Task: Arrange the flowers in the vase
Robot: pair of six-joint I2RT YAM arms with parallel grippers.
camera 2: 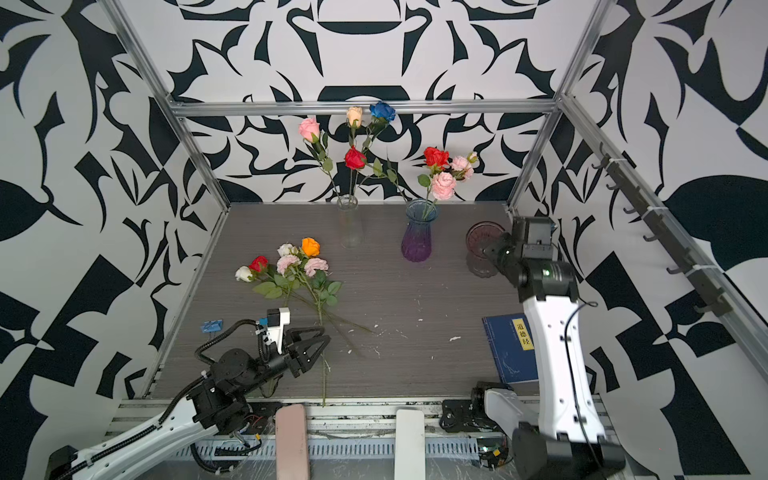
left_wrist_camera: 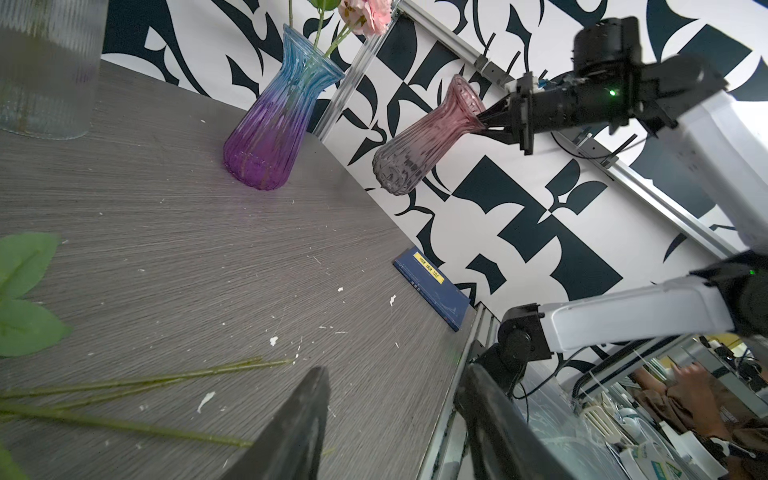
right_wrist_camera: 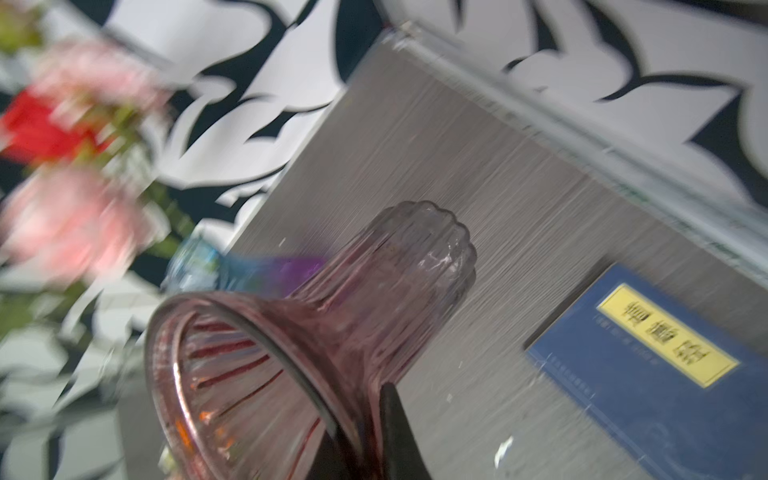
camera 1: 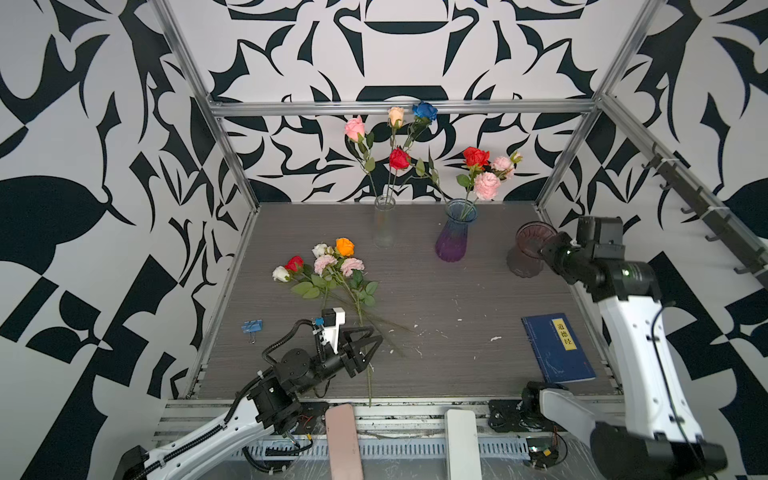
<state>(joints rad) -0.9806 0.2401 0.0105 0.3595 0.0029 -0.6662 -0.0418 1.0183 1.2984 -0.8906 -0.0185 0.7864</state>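
Note:
The smoky pink vase (camera 1: pixel 528 252) points its opening up, so my right gripper should continue to open table (camera 1: pixel 439 333) beside the loose stems and release once the vase's base stands.
Several loose flowers (camera 1: pixel 332 266) (camera 2: pixel 291 266) lie on the grey table, their stems (left_wrist_camera: pixel 137 382) running toward the front edge. My left gripper (camera 1: pixel 374 336) (camera 2: pixel 326 333) (left_wrist_camera: pixel 395 374) hovers open over those stems with nothing between its fingers. A smoky pink vase (camera 1: pixel 525 249) (camera 2: pixel 478 245) (left_wrist_camera: pixel 424 141) (right_wrist_camera: pixel 374 299) hangs tilted at the back right, clear of the tabletop. My right gripper (camera 1: pixel 540 250) (left_wrist_camera: pixel 484 120) (right_wrist_camera: pixel 365 399) is shut on its rim, one finger inside and one outside. A clear vase (camera 1: pixel 384 226) and a blue-purple vase (camera 1: pixel 455 235) each hold flowers at the back.
A blue book (camera 1: pixel 557 349) lies at the front right. A blue binder clip (camera 1: pixel 252 326) sits at the front left. Metal frame posts and patterned walls enclose the table. A pink bar (camera 1: pixel 343 440) and a white bar (camera 1: pixel 461 444) stick out at the front edge.

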